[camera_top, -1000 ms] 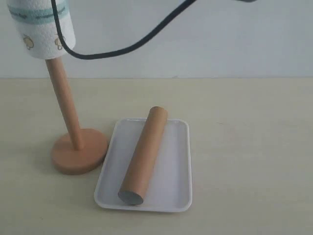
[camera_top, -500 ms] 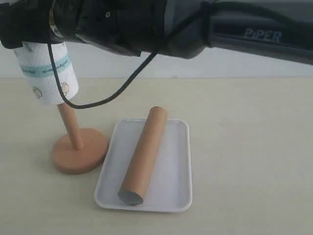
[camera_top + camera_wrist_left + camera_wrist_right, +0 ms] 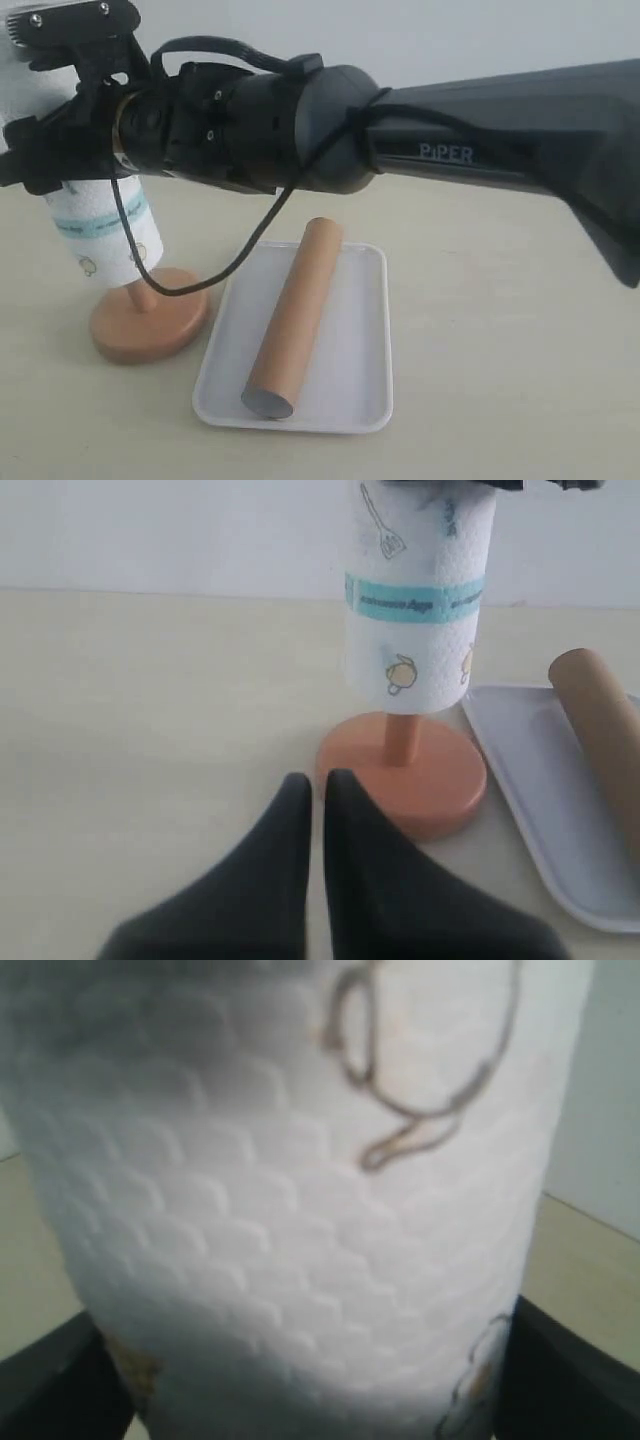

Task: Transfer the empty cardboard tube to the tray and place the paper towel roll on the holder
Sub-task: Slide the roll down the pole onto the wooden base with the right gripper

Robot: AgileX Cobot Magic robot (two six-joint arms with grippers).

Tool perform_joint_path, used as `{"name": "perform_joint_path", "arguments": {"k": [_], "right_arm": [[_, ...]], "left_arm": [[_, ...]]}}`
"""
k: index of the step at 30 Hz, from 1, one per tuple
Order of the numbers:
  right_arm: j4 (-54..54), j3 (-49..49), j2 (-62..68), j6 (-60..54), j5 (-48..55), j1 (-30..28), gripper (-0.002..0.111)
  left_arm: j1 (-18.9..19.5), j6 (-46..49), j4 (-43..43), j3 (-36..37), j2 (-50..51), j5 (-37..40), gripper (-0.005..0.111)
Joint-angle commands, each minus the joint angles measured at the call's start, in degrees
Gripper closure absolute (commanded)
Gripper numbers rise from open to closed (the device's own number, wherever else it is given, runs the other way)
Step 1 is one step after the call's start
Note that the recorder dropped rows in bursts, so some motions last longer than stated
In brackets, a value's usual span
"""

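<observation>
I should keep lowering my right gripper until the paper towel roll touches the round base (image 3: 402,795) and then let go, because the holder's rod (image 3: 402,739) goes up into the roll.
The paper towel roll (image 3: 105,235) sits over the holder's rod, its lower edge a little above the round base (image 3: 148,318). My right gripper (image 3: 70,160) has reached across to the left and is shut on the roll's upper part. In the right wrist view the roll (image 3: 300,1210) fills the frame between the dark fingers (image 3: 570,1370). The empty cardboard tube (image 3: 295,315) lies lengthwise in the white tray (image 3: 352,330). My left gripper (image 3: 317,780) is shut and holds nothing, low over the table near the holder base (image 3: 400,780). It faces the roll (image 3: 420,610), with the tube (image 3: 600,700) and tray (image 3: 530,780) beside it.
The right arm's black body and its cable (image 3: 200,270) hang over the back of the table above the tray. The beige table (image 3: 500,380) is bare to the right of the tray. A pale wall stands behind.
The right arm has come down into view and lowered the roll along the rod, from near its top to just above the base. The holder has shifted slightly left.
</observation>
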Motion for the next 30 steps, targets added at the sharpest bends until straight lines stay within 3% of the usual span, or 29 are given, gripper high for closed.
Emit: {"name": "perform_joint_path", "arguments": {"k": [1,13,20,28,30], "right_arm": [[0.45,2.26,-0.7,0.03,-3.13,-0.32,0.108],[0.36,7.83,-0.7,-2.44,-2.21,-1.09,0.108],[0.58,13.62,-0.7,-2.04,-8.76,-5.54,0.108],[0.34,14.09,-0.83,-4.05,-4.43,-5.55,0.108],[0.34,14.09,-0.83,-5.05,-4.3,-5.55,0.103]], "left_arm": [[-0.29,-0.43,0.04,0.21,-0.23,-0.16,0.102],[-0.29,-0.43,0.04,0.21,-0.23,-0.16,0.102],[-0.29,-0.43,0.04,0.21,-0.23,-0.16,0.102],[-0.29,-0.43,0.04,0.21,-0.23,-0.16,0.102],[-0.29,-0.43,0.04,0.21,-0.23,-0.16,0.102]]}}
